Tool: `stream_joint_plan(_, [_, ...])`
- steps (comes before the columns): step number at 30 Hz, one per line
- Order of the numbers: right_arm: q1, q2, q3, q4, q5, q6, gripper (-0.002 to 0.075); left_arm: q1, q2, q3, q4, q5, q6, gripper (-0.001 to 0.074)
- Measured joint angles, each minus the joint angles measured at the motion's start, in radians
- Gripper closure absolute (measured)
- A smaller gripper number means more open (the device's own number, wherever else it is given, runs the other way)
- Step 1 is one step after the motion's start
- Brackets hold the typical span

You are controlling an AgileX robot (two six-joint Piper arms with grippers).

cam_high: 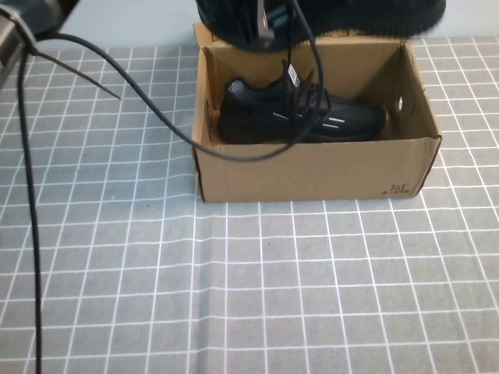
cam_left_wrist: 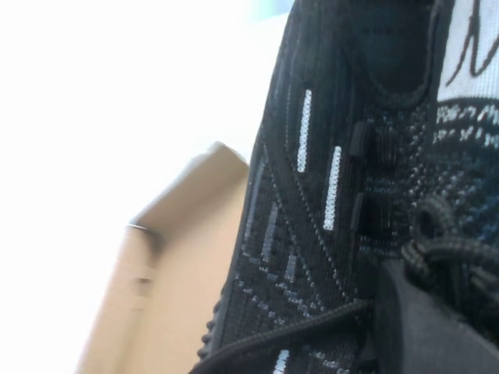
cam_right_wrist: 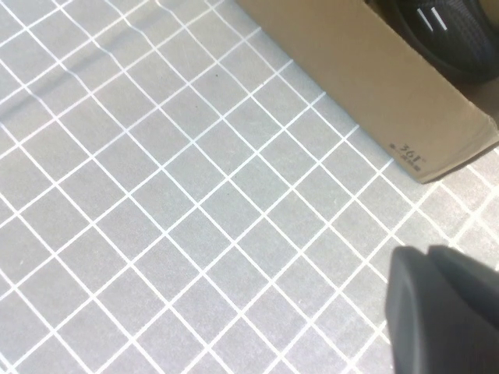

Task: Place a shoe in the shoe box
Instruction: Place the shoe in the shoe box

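Observation:
The shoe [cam_high: 374,14] is hanging above the box's back edge, so next my left gripper moves it back toward my base and lets it down between the twin sneaker and the box's front side [cam_high: 312,141].
The shoe [cam_high: 351,15], a black mesh sneaker, hangs above the back edge of the brown cardboard shoe box [cam_high: 312,171], cut off by the top of the high view. My left gripper [cam_high: 263,23] is shut on it. In the left wrist view the shoe [cam_left_wrist: 327,195] fills the picture with its white stripes and tongue label, one finger [cam_left_wrist: 425,331] presses on its laces, and the box [cam_left_wrist: 179,257] is beyond. The twin sneaker [cam_high: 296,117] lies on its side inside the box. My right gripper [cam_right_wrist: 437,312] is shut and empty over the mat, near the box's printed corner [cam_right_wrist: 366,70].
A black cable [cam_high: 156,117] runs from the upper left across the mat and droops over the box's front left wall. Another cable [cam_high: 31,234] hangs down the left side. The grey gridded mat [cam_high: 249,296] covers the table in front of the box.

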Motion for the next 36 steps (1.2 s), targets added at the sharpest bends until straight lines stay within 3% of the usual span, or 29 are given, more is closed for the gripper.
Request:
stream_joint_plan(28, [0.0, 0.0, 0.001, 0.0, 0.0, 0.005, 0.0742, 0.0, 0.173, 0.026, 0.051, 0.217, 0.022, 0.0699])
stream_joint_plan(36, [0.0, -0.01, 0.001, 0.0, 0.0, 0.005, 0.0742, 0.0, 0.176, 0.026, 0.038, 0.122, -0.054, 0.0701])
